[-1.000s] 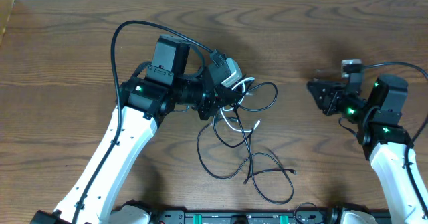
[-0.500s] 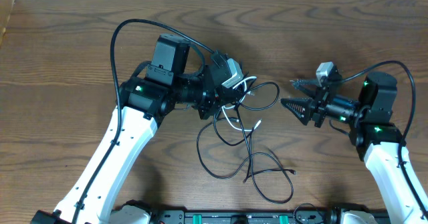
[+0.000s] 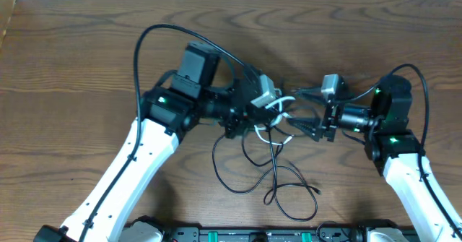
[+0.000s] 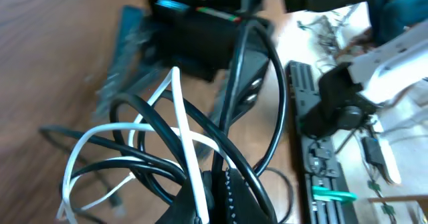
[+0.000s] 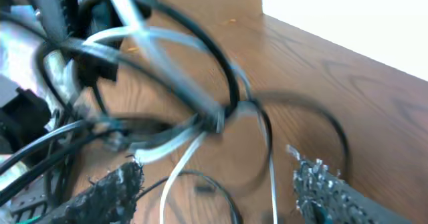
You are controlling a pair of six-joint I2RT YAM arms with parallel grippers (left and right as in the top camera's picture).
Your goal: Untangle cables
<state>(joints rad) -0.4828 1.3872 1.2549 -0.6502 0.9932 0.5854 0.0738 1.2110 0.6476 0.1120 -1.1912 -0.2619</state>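
My right gripper needs to reach further in, since the white cable and black loops cross beyond its open fingers, and pinch both beside my left gripper.
A tangle of thin black cables and one white cable lies at the table's middle, with loops trailing toward the front. My left gripper is shut on the top of the tangle, pinching the white cable and black cables and holding them raised. My right gripper is open, its fingers spread on either side of the tangle's right edge. In the right wrist view the white cable and black loops hang between and just beyond the open jaws.
The wooden table extends to the left and back. A black rail runs along the front edge. Thick black arm wires arch over the left arm.
My right gripper has swung left toward the tangle and opened, its fingers now reaching it. My left gripper has shifted right, carrying the held cables with it.
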